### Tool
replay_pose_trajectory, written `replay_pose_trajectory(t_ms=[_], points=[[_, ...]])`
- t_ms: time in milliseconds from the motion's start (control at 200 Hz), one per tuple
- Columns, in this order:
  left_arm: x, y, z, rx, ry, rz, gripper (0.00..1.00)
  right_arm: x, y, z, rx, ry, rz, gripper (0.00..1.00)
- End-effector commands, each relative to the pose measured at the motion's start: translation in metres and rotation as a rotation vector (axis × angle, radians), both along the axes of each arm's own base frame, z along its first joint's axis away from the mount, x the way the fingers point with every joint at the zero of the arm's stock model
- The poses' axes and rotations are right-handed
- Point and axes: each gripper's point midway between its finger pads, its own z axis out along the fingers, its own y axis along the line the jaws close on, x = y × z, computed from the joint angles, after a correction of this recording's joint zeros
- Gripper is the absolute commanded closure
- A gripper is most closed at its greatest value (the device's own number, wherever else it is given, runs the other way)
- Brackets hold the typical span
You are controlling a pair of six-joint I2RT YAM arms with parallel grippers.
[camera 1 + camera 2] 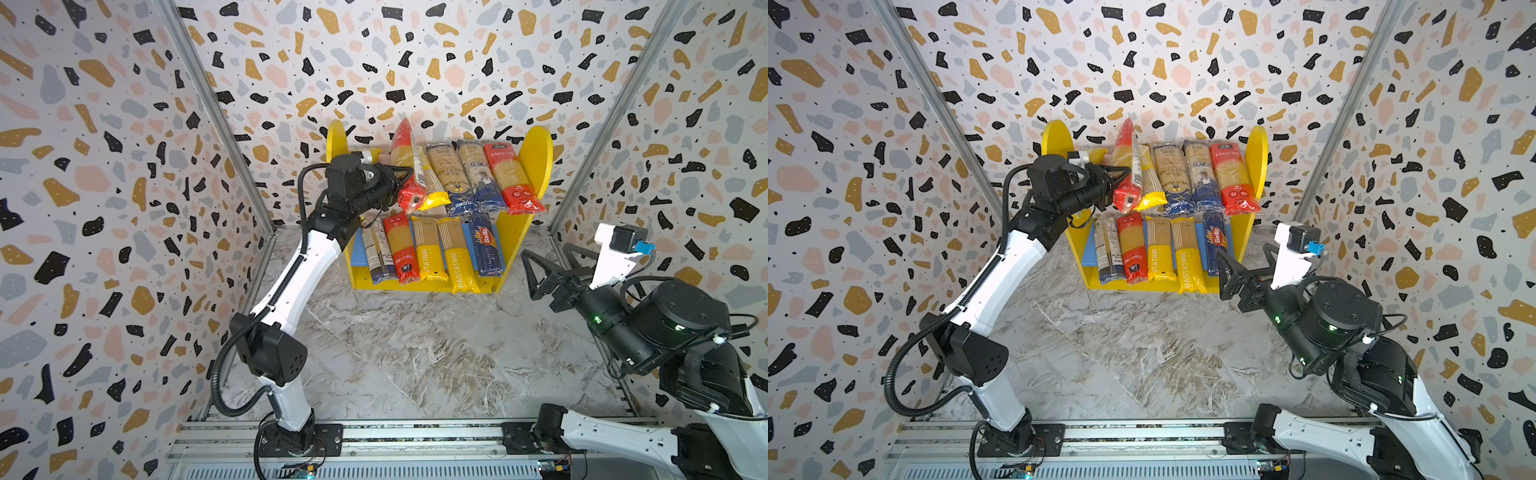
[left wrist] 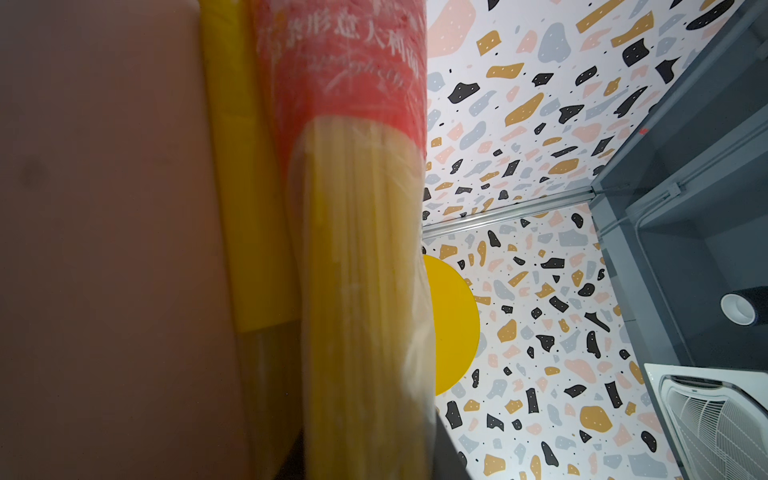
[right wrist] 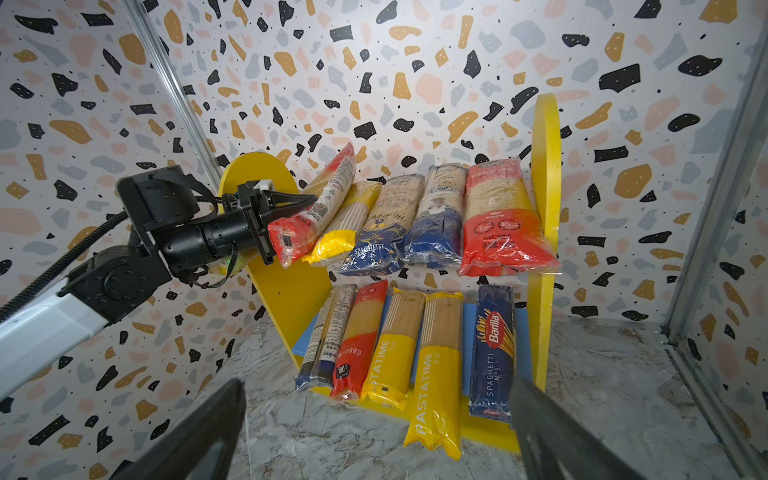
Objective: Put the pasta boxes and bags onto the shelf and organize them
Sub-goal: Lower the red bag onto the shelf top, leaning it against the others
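Observation:
The red pasta bag stands on edge (image 1: 420, 177) against the yellow pack, so my left gripper needs to pull the bag back and put it down flat on the open shelf board (image 2: 120, 240).
The shelf (image 1: 536, 162) (image 1: 1256, 158) (image 3: 546, 166) stands against the back wall with pasta packs on both tiers. My left gripper (image 1: 401, 178) (image 1: 1119, 176) (image 3: 299, 203) is shut on a red pasta bag (image 1: 405, 158) (image 1: 1127, 153) (image 3: 328, 199) (image 2: 357, 124) at the left end of the upper tier. The bag stands on edge and leans on a yellow pack (image 3: 345, 232) (image 2: 245, 208). On the lower tier lie several packs, among them a blue Barilla pack (image 1: 484, 249) (image 3: 492, 349). My right gripper (image 1: 548, 257) (image 1: 1246, 257) (image 3: 380, 399) hangs open and empty to the right of the shelf's front.
The marble tabletop (image 1: 415, 353) stretches in front of the shelf. Terrazzo-patterned walls (image 1: 104, 208) close in the left, back and right sides. A metal rail (image 1: 395, 432) carrying both arm bases runs along the front edge. One yellow PASTATIME pack (image 3: 436, 374) sticks out past the shelf's base strip.

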Motion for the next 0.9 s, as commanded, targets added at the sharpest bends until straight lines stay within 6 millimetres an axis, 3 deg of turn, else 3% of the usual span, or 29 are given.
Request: replay_pose_trajectory(t_ms=[0, 205, 556, 896], points=[[-0.03, 0.025, 0.07, -0.1, -0.202, 0.044, 1.0, -0.001, -0.002, 0.005, 0.023, -0.012, -0.003, 0.01], [-0.03, 0.03, 0.073, -0.149, -0.182, 0.064, 1.0, -0.003, -0.005, 0.004, 0.033, -0.007, 0.0, 0.01], [-0.003, 0.003, 0.067, -0.237, -0.147, -0.043, 1.0, -0.008, -0.023, 0.003, 0.062, -0.003, -0.03, 0.01], [0.007, -0.013, 0.073, -0.249, -0.169, -0.119, 1.0, -0.004, -0.015, 0.001, 0.048, 0.012, -0.027, 0.01]])
